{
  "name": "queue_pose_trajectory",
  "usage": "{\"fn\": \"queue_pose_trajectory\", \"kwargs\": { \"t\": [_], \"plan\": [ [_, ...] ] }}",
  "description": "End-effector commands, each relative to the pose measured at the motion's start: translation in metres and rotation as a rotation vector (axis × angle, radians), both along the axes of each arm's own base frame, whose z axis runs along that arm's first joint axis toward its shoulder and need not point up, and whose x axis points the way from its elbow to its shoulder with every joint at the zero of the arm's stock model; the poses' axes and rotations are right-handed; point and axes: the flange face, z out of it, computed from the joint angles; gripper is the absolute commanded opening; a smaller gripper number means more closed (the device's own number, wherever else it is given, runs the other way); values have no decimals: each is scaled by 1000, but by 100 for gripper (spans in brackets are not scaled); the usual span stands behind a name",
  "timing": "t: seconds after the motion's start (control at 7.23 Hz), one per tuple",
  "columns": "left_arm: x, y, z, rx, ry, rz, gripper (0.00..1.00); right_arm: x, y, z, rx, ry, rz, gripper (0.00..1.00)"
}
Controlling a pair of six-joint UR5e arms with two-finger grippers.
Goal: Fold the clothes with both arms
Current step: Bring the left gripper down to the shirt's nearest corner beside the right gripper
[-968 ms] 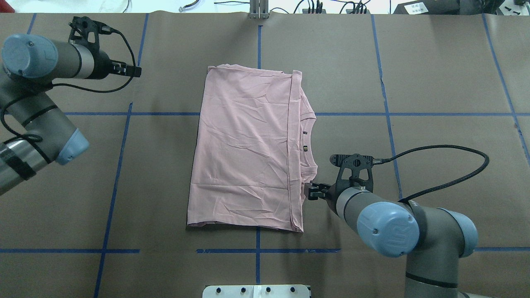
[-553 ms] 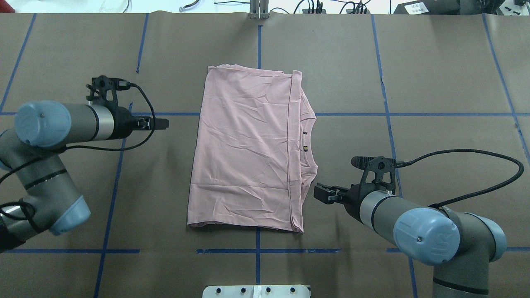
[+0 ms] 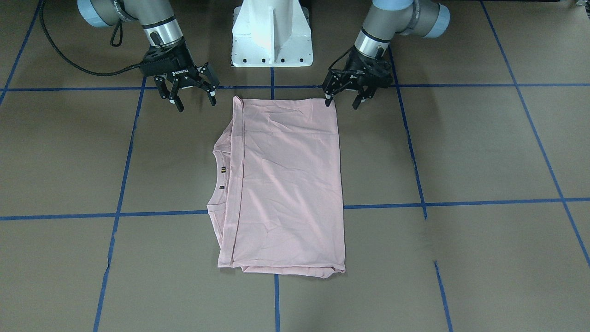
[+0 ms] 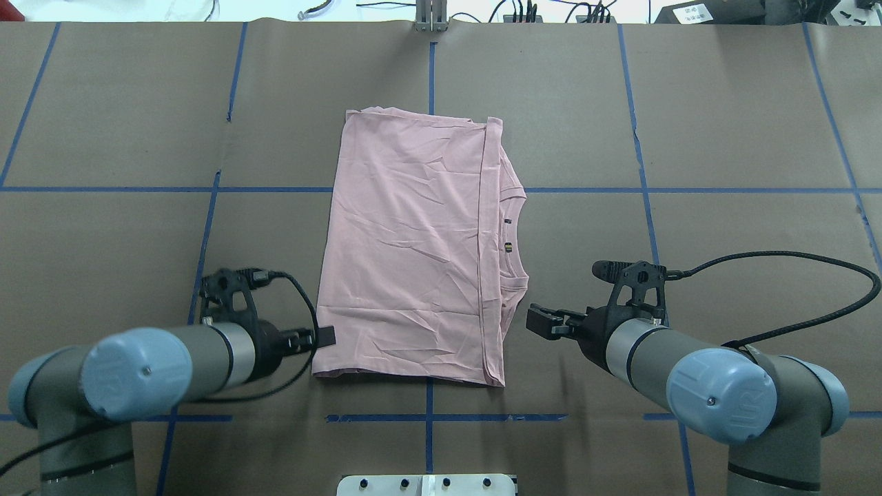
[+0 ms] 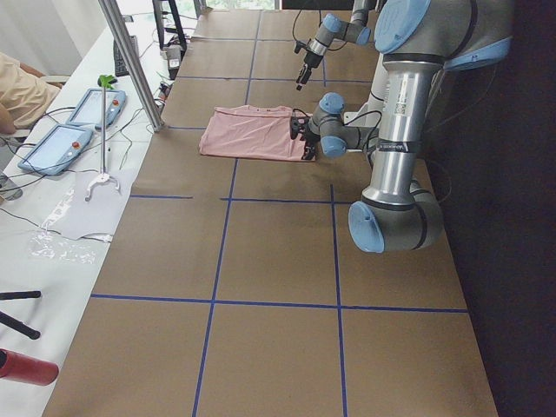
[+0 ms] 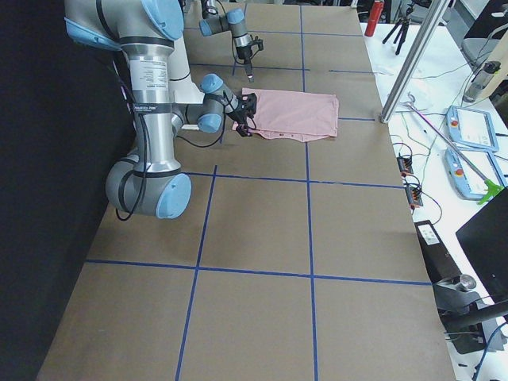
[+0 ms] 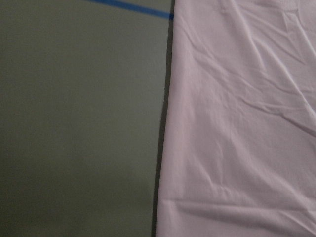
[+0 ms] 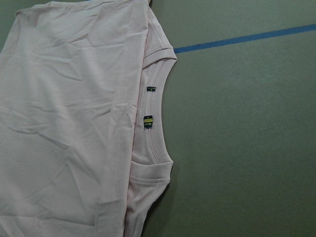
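My grippers will drag the whole rectangle point(image 3: 290, 182) along still folded when I pull its near corners back, because the T-shirt's far edge point(image 3: 287, 269) lies flat and free.
The clothes, one pale pink T-shirt point(image 4: 406, 241), lie folded into a long rectangle with the plain side up, also seen in the front view as the T-shirt point(image 3: 286, 184). Its collar with two small labels point(image 8: 147, 121) pokes out on the robot's right. My left gripper point(image 4: 324, 337) is open at the shirt's near left corner; in the front view the left gripper point(image 3: 342, 102) has one fingertip point(image 3: 328, 102) right at that corner. My right gripper point(image 4: 541, 322) is open and empty, a short gap to the right of the shirt's near right edge, also seen as the right gripper point(image 3: 196, 103).
The white pedestal point(image 3: 272, 41) stands just behind the shirt's near edge, between the arms. Brown paper with blue tape lines point(image 4: 431, 417) covers the table. Beyond the far edge are tablets point(image 5: 52, 148), cables, a metal post point(image 5: 130, 61) and a person's sleeve point(image 5: 22, 87).
My left arm has swung from the far left of the table down to the shirt's near left corner. The right gripper has backed a little to the right, off the shirt's edge.
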Motion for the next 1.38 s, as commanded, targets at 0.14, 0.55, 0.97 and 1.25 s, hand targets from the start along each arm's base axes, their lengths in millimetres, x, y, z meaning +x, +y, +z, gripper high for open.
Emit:
{"fn": "queue_pose_trajectory", "kwargs": {
  "t": [0.14, 0.55, 0.97, 1.25],
  "plan": [
    [24, 26, 5, -52, -33, 2, 64, -3, 0, 1, -1, 2, 1, 100],
    [43, 24, 4, -48, -39, 8, 64, -5, -1, -1, -1, -1, 1, 100],
    [44, 23, 8, -49, -47, 9, 64, -5, -1, 0, -1, 0, 1, 100],
    [45, 22, 8, -48, -49, 8, 64, -5, -1, 1, -1, 2, 1, 100]
  ]
}}
